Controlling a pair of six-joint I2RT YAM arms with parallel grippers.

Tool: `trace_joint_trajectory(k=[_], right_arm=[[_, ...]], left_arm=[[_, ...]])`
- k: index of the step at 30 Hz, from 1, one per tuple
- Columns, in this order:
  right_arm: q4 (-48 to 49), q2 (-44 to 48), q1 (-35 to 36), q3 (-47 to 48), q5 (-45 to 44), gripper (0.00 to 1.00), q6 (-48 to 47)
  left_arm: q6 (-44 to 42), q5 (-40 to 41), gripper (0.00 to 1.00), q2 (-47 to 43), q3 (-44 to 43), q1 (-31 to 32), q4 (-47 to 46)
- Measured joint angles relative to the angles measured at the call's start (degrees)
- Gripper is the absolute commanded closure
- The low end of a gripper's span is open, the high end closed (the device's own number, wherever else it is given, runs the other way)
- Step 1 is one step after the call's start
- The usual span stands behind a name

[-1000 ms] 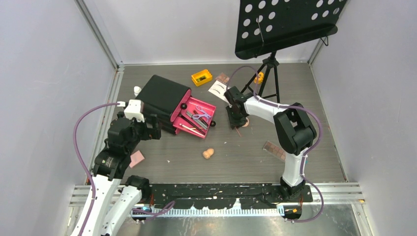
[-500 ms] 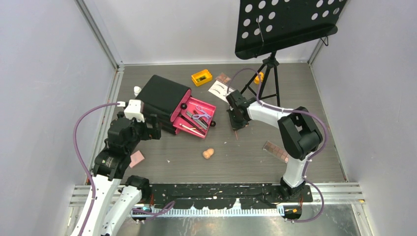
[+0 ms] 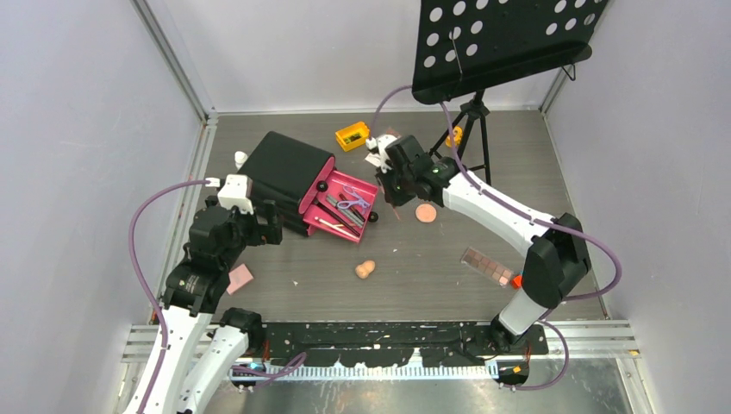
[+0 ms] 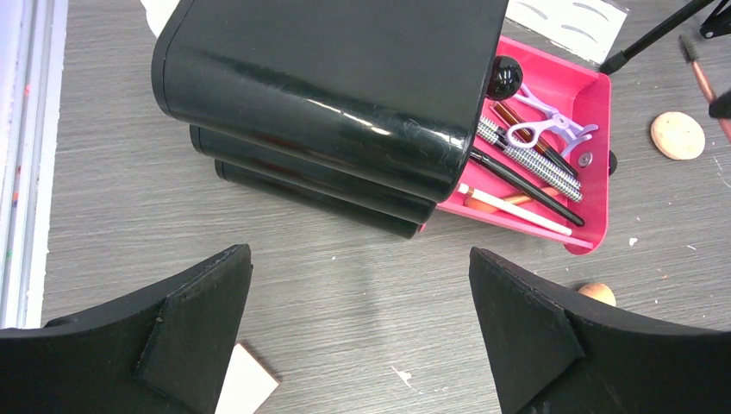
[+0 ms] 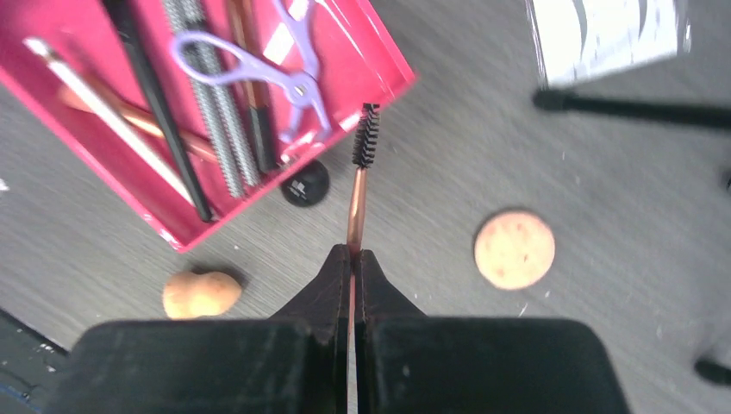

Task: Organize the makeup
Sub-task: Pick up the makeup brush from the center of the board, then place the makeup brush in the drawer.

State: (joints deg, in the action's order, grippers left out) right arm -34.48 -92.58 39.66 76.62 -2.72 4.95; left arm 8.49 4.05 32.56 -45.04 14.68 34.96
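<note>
The spoolie brush [image 5: 365, 147] is pointing bristles-first toward the open pink drawer, so my right gripper should keep moving it inward until the brush's handle is hanging over the lilac scissors [image 3: 353, 203].
My right gripper [image 5: 354, 254] is shut on a thin copper-handled spoolie brush [image 5: 357, 198]. Its black bristle tip hangs just past the corner of the open pink drawer [image 5: 191, 237]. In the top view this gripper [image 3: 390, 197] is just right of the drawer [image 3: 321, 222]. The drawer holds lilac scissors [image 5: 250, 69] and several thin brushes [image 4: 526, 159]. A round peach puff [image 3: 425, 212] and a peanut-shaped peach sponge [image 3: 365, 269] lie on the table. My left gripper [image 4: 359, 328] is open and empty, near the black chest [image 3: 284, 172].
The music stand's tripod [image 3: 470, 129] stands behind my right arm. A white eyebrow card [image 3: 377, 155], a yellow block [image 3: 353, 135], a brown palette [image 3: 487, 265], a white bottle [image 3: 240, 159] and a pink pad [image 3: 240, 278] lie around.
My right gripper has lifted the brush off the table and moved left and away, toward the pink drawer, uncovering the round puff. The left arm has not moved.
</note>
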Motion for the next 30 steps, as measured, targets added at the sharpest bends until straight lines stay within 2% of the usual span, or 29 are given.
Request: trace_joint_trajectory(k=[5,11,23,25,28,30], right_arm=[[-2.19,-4.76,0.26,10.01,6.97,1.00,-6.95],[-6.03,-15.54,0.72,22.12,11.85,1.00,-14.40],[-10.71,-26.40,2.03,33.42,14.12,0.99,-24.96],[-11.26,-28.20,2.67,35.17,14.08,0.86,-26.58],[-11.80,-31.15,3.54,37.92,13.90,0.61,-28.33],[-11.85,-32.30,3.91,38.66,13.51,0.54,-28.74]], left_arm=[[0.00,0.02,0.00,0.00,0.00,0.00,0.00],[0.00,0.02,0.00,0.00,0.00,0.00,0.00],[-0.04,0.46,0.00,0.00,0.00,0.00,0.00],[-0.04,0.46,0.00,0.00,0.00,0.00,0.00],[-0.09,0.48,0.00,0.00,0.00,0.00,0.00],[-0.15,0.50,0.00,0.00,0.00,0.00,0.00]])
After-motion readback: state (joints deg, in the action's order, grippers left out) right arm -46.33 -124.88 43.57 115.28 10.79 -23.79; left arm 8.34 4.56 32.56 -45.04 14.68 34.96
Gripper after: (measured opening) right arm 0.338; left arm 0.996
